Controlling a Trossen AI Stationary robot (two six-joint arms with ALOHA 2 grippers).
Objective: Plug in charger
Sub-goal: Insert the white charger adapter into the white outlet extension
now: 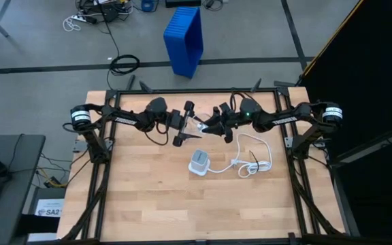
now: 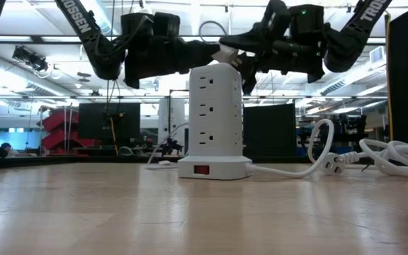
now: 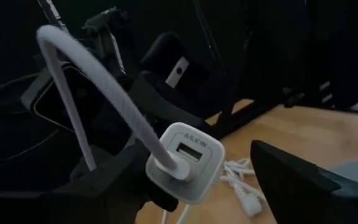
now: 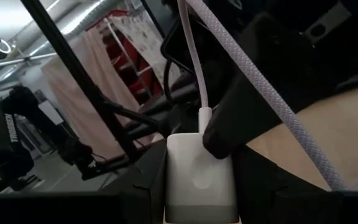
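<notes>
The white braided cable curves upward from its seated plug. It will come along in a standing loop when I carry the charger.
The charger, a small white block with USB ports on its face, is held up beyond a white socket tower, toward the far edge, that stands on its base in the middle of the table. A white braided cable is plugged into one port and loops upward. My right gripper comes level from the table's right and is shut on the charger. My left gripper comes level from the left and is open, with one finger on either side of the charger's port face. My right gripper pinches the charger's two opposite sides between its fingers, level, from the side away from the ports. The charger is lifted clear of the table, behind the tower. Of my left gripper, one finger lies by the cable plug; whether it touches, I cannot tell.
The tower's thick white cord lies coiled on the wood to the tower's right. A blue crate stands on the floor beyond the far edge. Bare wood lies toward the near edge and the left.
</notes>
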